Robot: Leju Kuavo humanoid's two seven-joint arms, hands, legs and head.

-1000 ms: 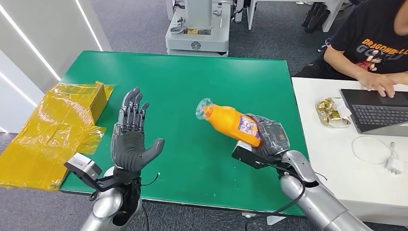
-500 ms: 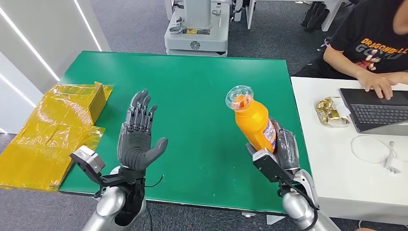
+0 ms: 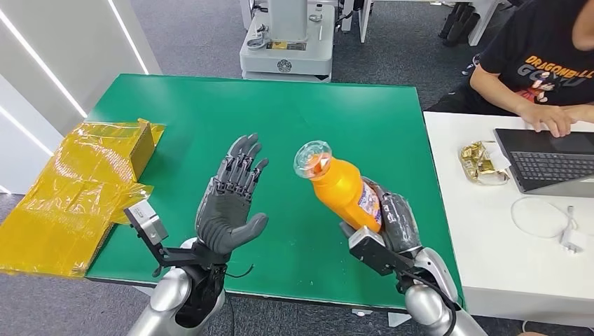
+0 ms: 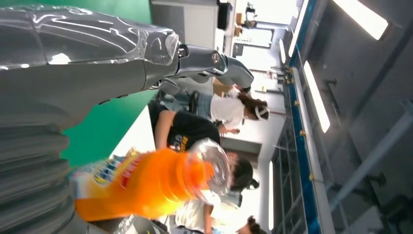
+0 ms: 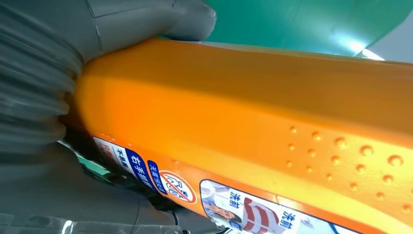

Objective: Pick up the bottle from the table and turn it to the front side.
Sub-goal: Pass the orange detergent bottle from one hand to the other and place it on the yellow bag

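Note:
The clear cap (image 3: pixel 313 159) is firmly in place over the tilted orange bottle's neck (image 3: pixel 323 172), so the clear cap will stay on while I turn the orange bottle.
An orange bottle (image 3: pixel 339 185) with a clear cap and a printed label is held up off the green table (image 3: pixel 280 112), cap tilted toward the robot's left. My right hand (image 3: pixel 392 222) grips it around its lower body. The right wrist view has the bottle (image 5: pixel 253 126) pressed close against that hand (image 5: pixel 44 117), label partly showing. My left hand (image 3: pixel 231 199) is raised beside the bottle with fingers spread and palm facing it, a gap between them. In the left wrist view the bottle (image 4: pixel 146 183) lies just beyond the left hand (image 4: pixel 68 73).
Crumpled yellow plastic wrap and a yellow box (image 3: pixel 77 185) lie at the table's left edge. A white table (image 3: pixel 504 231) on the right holds a laptop (image 3: pixel 546 159), a cable and a foil packet; a person (image 3: pixel 546 66) types there. A grey machine base (image 3: pixel 286 42) stands beyond the table.
My left hand has moved right toward the bottle. The right hand swung the bottle from lying sideways to upright, then shifted it left, cap now tilted left.

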